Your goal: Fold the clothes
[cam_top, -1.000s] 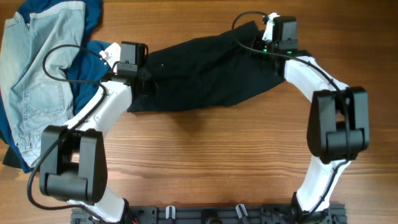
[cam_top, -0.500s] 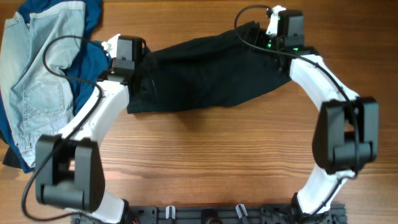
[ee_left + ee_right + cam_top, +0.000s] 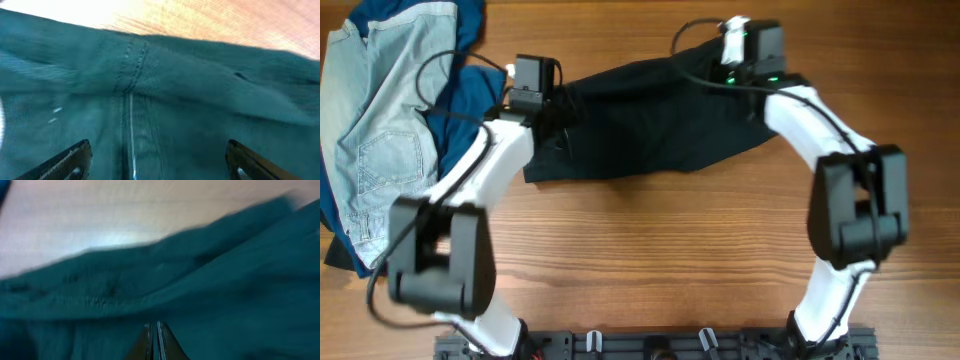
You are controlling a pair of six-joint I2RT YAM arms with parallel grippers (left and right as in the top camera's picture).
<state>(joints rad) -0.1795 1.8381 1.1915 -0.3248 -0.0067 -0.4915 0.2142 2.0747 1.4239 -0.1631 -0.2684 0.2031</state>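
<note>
The stitched seam [image 3: 134, 70] lies under my open left gripper, inward of the dark garment's end, so this gripper should move left and pinch the edge [image 3: 528, 172] nearest the jeans.
A dark, nearly black garment [image 3: 640, 115] lies spread lengthwise across the far half of the wooden table [image 3: 650, 250]. My left gripper [image 3: 552, 112] hovers over its left end. In the left wrist view this gripper [image 3: 158, 145] stands open, its fingers [image 3: 75, 155] wide apart over a stitched seam [image 3: 131, 75], with nothing between them. My right gripper [image 3: 722, 66] is at the garment's upper right edge. In the right wrist view it [image 3: 154, 326] is shut, fingertips pressed together down on the dark cloth [image 3: 225, 295]. Whether any fabric is pinched between them I cannot make out.
A heap of other clothes sits at the far left: light denim jeans [image 3: 375, 130] on top of a blue garment [image 3: 460, 95]. Black cables loop above both wrists. The arms' base rail [image 3: 650, 345] runs along the near edge.
The right gripper has stayed shut and slid left along the garment's top edge. The left gripper has opened wide and has edged right over the left end.
</note>
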